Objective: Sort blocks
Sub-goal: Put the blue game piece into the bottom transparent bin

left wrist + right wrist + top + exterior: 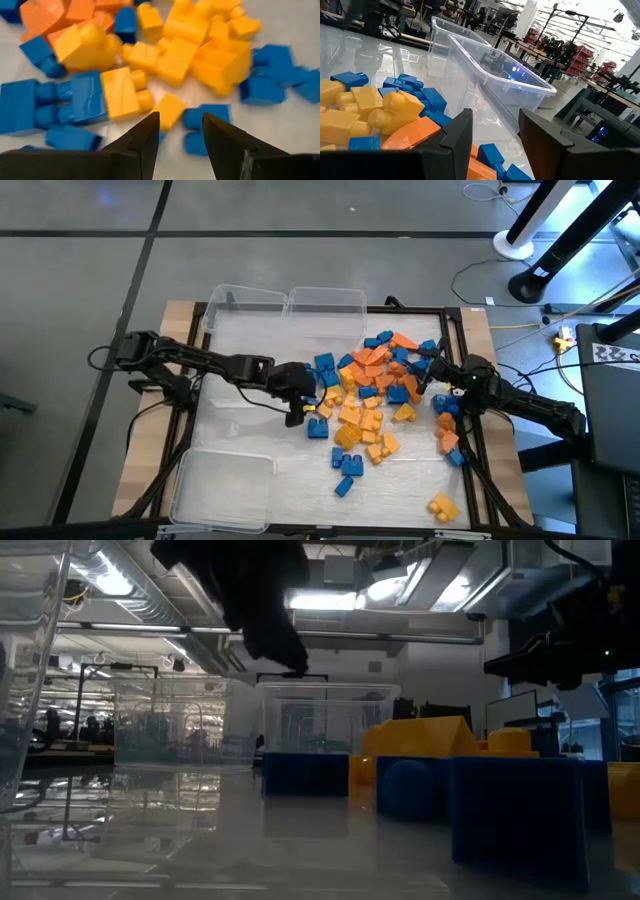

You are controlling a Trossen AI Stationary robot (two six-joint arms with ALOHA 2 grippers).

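Observation:
I should lower my left gripper next until its fingers are on both sides of the small blue block, as that block shows between my open fingers with clear table [175, 156] next to it.
A loose pile of blue, orange and yellow blocks [375, 390] lies on the white table top, right of the middle. My left gripper [310, 410] slants down at the pile's left edge. It is open, and its fingers [145, 140] stand above a small yellow block [169, 111] and a blue block [200, 125] with nothing between them. My right gripper [428, 375] lies level at the pile's right side. It is open and empty, looking over an orange block [415, 135] and blue blocks [420, 97].
Two clear bins [240, 308] [328, 308] stand side by side at the far edge, and a third [225, 490] stands at the near left. Stray blocks lie apart from the pile: a yellow one [442, 505] near right and blue ones [347, 470] toward the near edge.

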